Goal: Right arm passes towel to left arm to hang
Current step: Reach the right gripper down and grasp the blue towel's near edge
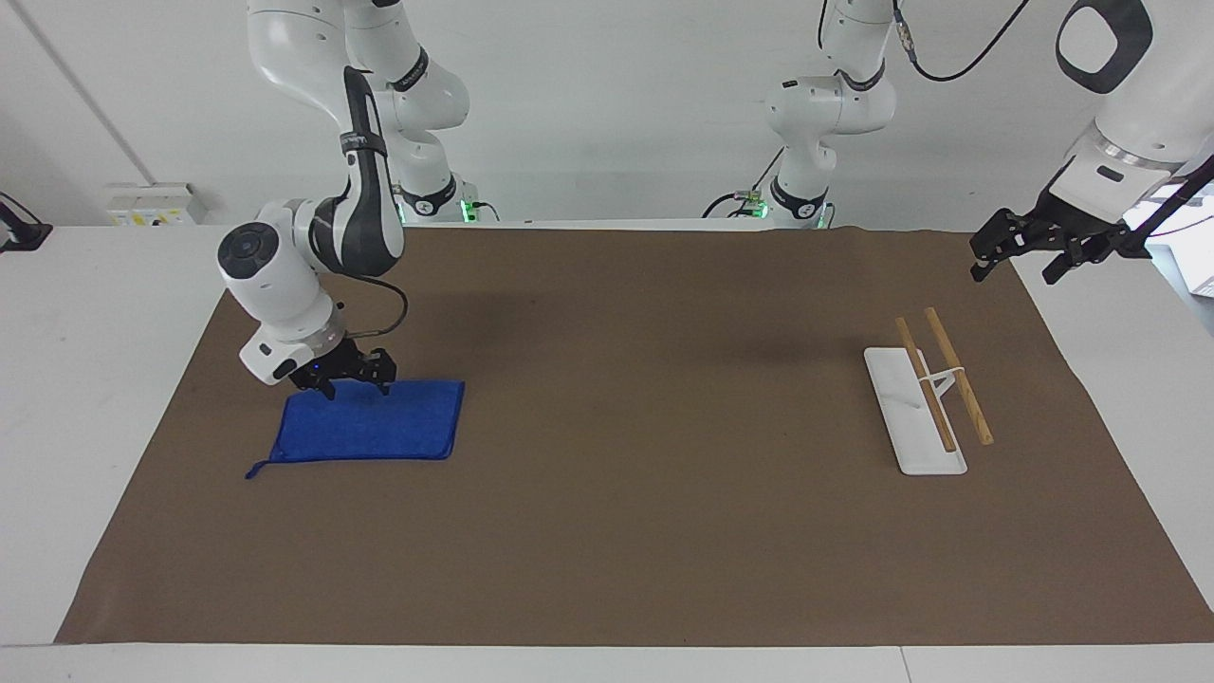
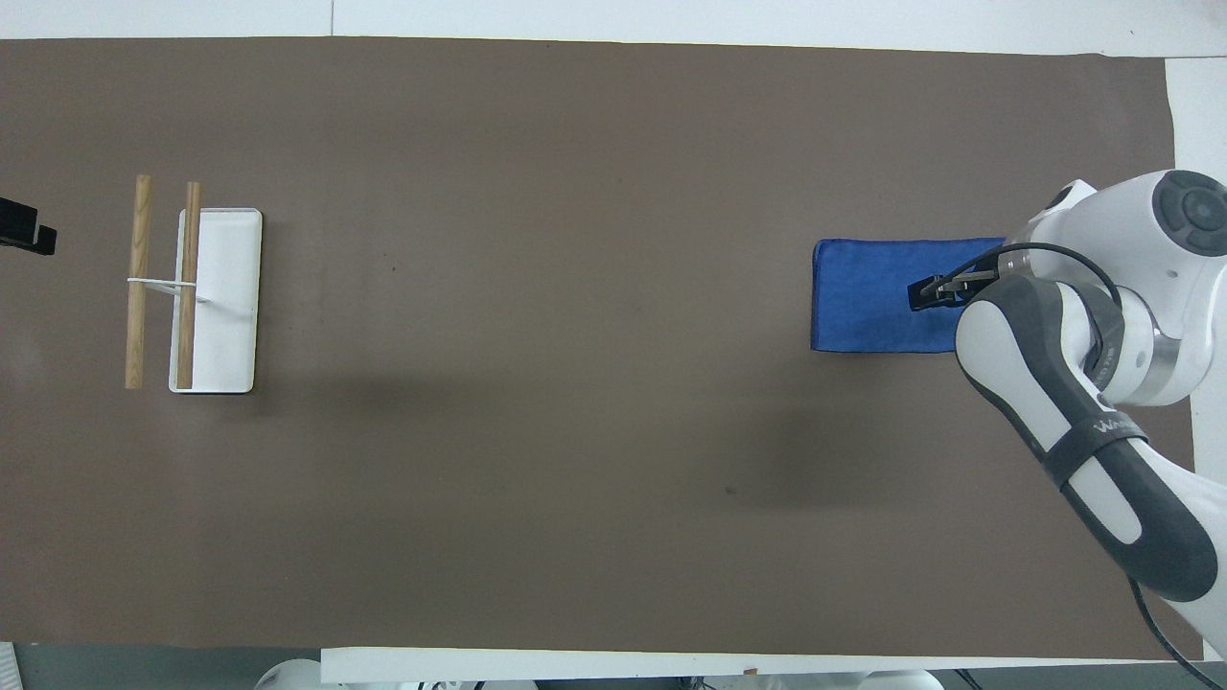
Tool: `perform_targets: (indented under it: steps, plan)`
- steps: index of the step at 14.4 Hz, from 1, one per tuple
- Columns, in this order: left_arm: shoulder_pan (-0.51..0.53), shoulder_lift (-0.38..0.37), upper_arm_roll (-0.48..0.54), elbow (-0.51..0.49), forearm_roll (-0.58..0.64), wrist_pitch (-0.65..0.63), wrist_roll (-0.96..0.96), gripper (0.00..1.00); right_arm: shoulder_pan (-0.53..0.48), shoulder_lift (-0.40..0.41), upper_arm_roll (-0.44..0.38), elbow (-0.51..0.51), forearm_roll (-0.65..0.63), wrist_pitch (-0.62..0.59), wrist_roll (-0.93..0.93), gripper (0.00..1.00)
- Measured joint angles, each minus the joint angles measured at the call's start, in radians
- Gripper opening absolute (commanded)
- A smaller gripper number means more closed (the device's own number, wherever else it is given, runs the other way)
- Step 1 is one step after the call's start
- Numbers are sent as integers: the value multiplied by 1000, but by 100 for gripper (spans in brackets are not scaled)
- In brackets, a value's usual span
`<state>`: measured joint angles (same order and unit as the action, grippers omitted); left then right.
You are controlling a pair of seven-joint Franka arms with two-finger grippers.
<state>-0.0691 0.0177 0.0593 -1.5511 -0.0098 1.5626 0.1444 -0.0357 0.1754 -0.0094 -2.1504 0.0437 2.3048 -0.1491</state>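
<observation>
The blue towel (image 2: 880,297) is thin and lies flat with soft rounded corners (image 2: 820,246). I expect it to hang down in narrow folds when I lift it by its edge.
The blue towel (image 1: 379,429) (image 2: 863,297) lies flat on the brown mat toward the right arm's end of the table. My right gripper (image 1: 356,388), with a small blue light on it, is in the air over the middle of the towel. Its fingers stand apart above the towel and hold nothing. The right arm (image 2: 1064,383) covers the towel's loop corner in the overhead view. My left gripper (image 1: 1013,275) waits open in the air by the mat's corner near the rack.
A towel rack with a white base (image 1: 909,417) (image 2: 225,307) and two wooden rods (image 1: 960,377) (image 2: 139,278) stands toward the left arm's end. The brown mat (image 1: 607,550) covers most of the white table.
</observation>
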Motion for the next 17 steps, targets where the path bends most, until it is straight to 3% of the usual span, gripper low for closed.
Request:
perform_targets:
  steps: [3,9,10,12,13,17]
  plan:
    - [0,0,0,0,0,0,0,100,0,7,0,-51,0,73,-6,81]
    - [0,0,0,0,0,0,0,100,1,27,0,-62,0,106,-15,63]
    - [0,0,0,0,0,0,0,100,1,34,0,-62,0,113,-15,56]
    - [0,0,0,0,0,0,0,100,2,32,0,-60,0,116,-17,27]
    - [0,0,0,0,0,0,0,100,2,32,0,-61,0,116,-17,18]
    - [0,0,0,0,0,0,0,100,36,30,2,-55,-1,110,-25,6]
